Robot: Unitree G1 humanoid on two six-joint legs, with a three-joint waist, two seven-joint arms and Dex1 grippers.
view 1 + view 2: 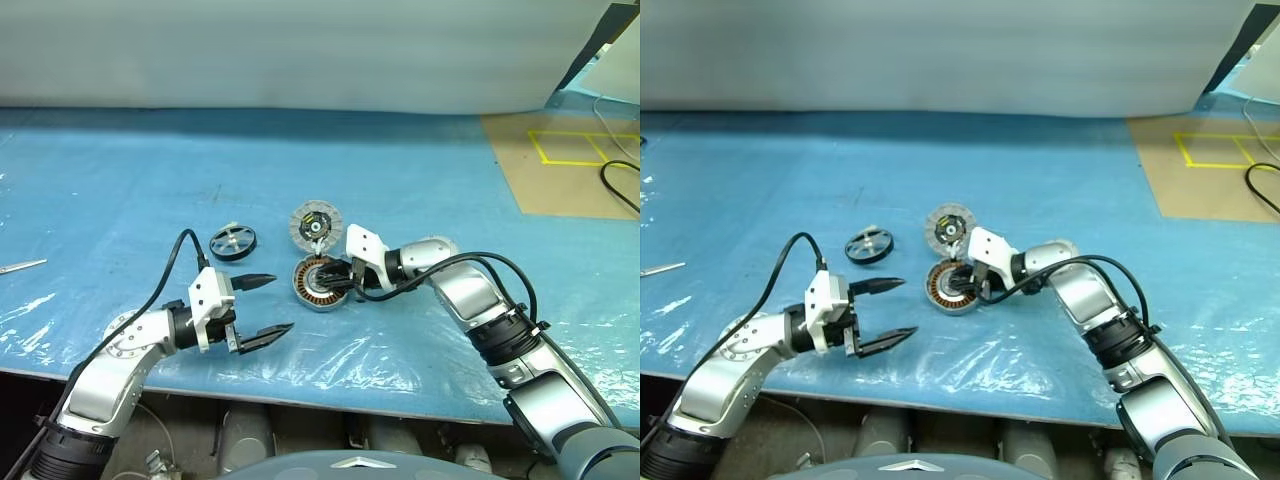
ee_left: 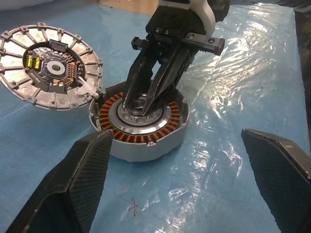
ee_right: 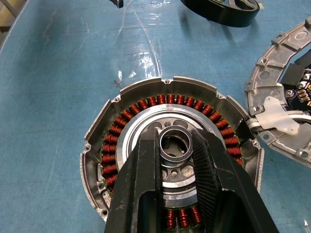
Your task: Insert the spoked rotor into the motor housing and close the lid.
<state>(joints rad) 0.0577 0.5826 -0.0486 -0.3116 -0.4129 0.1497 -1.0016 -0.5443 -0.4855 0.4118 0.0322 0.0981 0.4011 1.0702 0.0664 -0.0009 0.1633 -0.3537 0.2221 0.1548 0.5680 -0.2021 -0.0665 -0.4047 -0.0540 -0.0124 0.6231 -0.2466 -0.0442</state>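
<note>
My right gripper has the silvery ring (image 3: 175, 143) between its fingers, and the ring sticks up above the motor housing's middle part. I should therefore let go of the ring and press it down (image 3: 173, 158) with closed fingers.
The motor housing (image 1: 312, 291), a squat grey cup with copper windings, sits mid-table on the blue sheet. My right gripper (image 3: 176, 145) reaches into it from the right, its jaws shut on the silvery hub (image 2: 142, 103) at the centre. The lid (image 1: 316, 225) lies just behind the housing with its white-segmented face up, touching the rim and joined to it by a white connector (image 3: 274, 119). The spoked rotor (image 1: 233, 241) lies flat to the left of the lid, apart from both grippers. My left gripper (image 1: 280, 303) hovers open near the front-left of the housing, holding nothing.
A thin silvery tool (image 1: 22, 266) lies at the table's left edge. At the back right are a brown board with yellow tape (image 1: 570, 165) and a black cable (image 1: 622, 185). The table's front edge (image 1: 300, 385) runs just below my left gripper.
</note>
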